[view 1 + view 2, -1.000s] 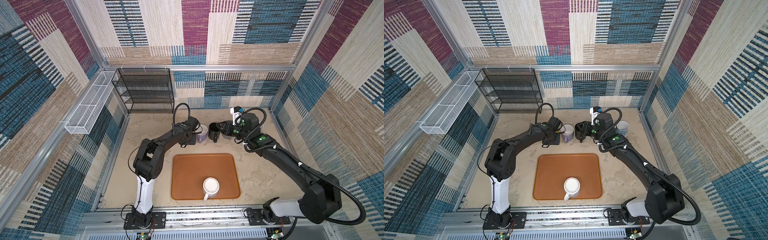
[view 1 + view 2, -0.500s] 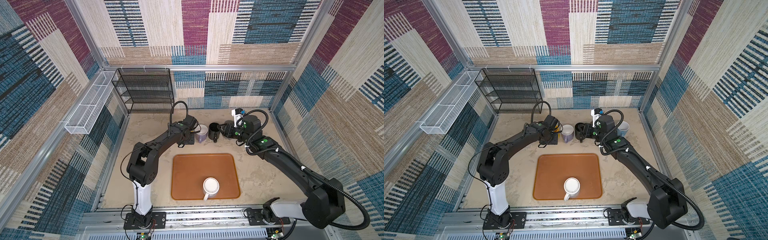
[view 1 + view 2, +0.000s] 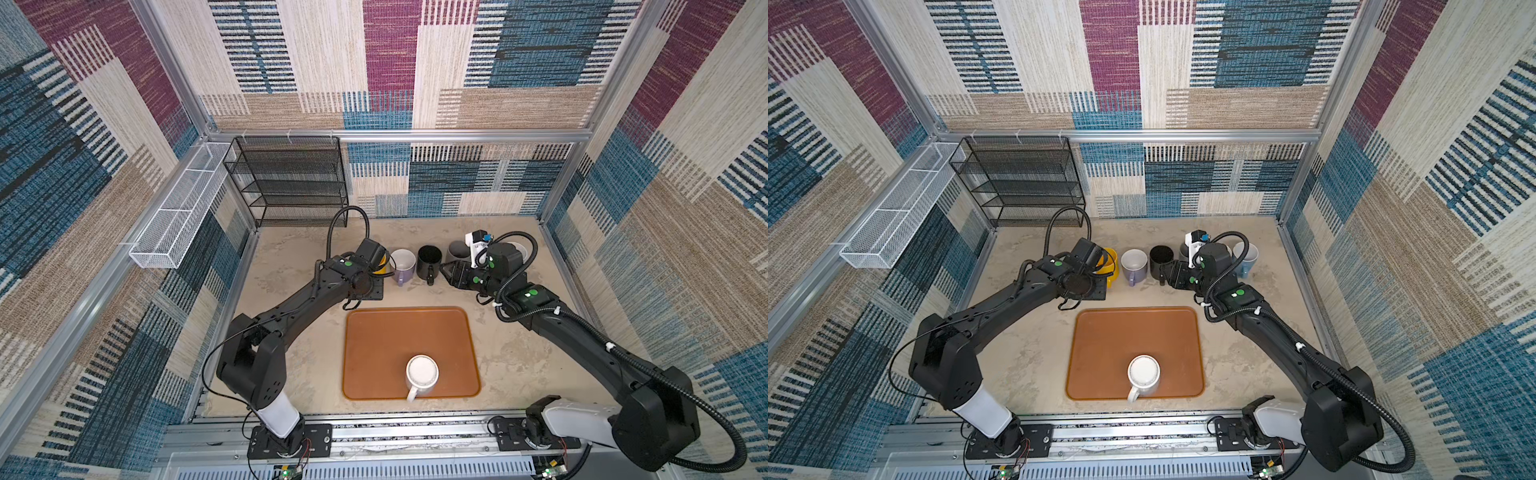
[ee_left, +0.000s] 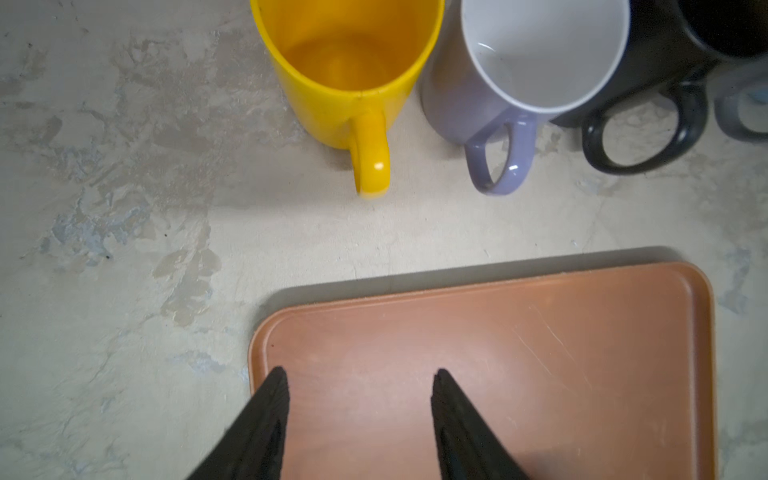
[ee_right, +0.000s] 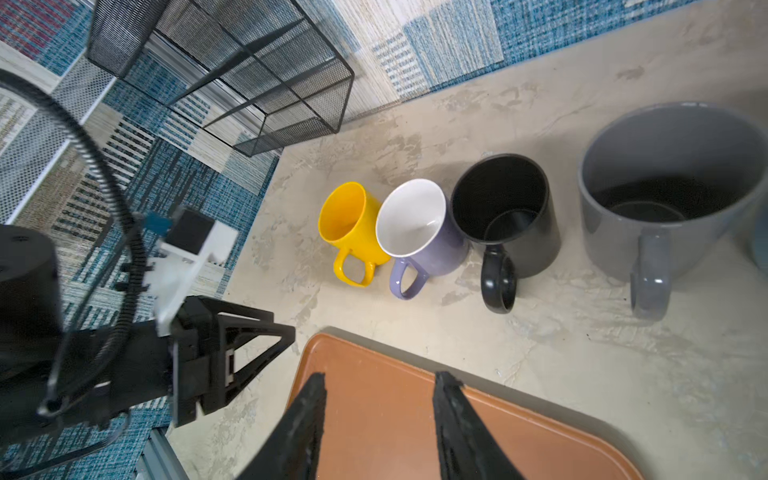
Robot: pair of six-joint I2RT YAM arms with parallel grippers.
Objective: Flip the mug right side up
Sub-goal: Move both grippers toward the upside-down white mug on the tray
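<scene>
The white mug [image 3: 421, 372] is standing upside down and free on the orange tray. My left gripper should next go down to the mug's side [image 3: 409, 377] and close there.
A white mug [image 3: 422, 374] [image 3: 1143, 372] stands upside down on the orange tray [image 3: 374, 332] [image 3: 1100, 332], near its front edge, with its handle toward the front. Neither wrist view shows it. My left gripper [image 3: 368, 291] [image 3: 1086, 289] [image 4: 361, 372] hangs open and empty over the tray's far left corner. My right gripper [image 3: 451, 276] [image 3: 1169, 274] [image 5: 382, 374] is open and empty too, just right of the black mug [image 3: 429, 259], above the tray's far edge. Both are well away from the white mug.
A row of upright mugs lines the back: yellow [image 4: 345, 70] [image 5: 347, 220], lilac [image 4: 519, 75] [image 5: 415, 228], black [image 5: 507, 216], grey [image 5: 665, 187], and a light blue one [image 3: 1246, 255] behind my right wrist. A black wire rack [image 3: 291, 183] and a white wire basket [image 3: 178, 224] stand at the back left.
The left arm's elbow has swung toward the front left, with its gripper easing slightly toward the tray. The right gripper has drawn a little to the right, away from the black mug.
</scene>
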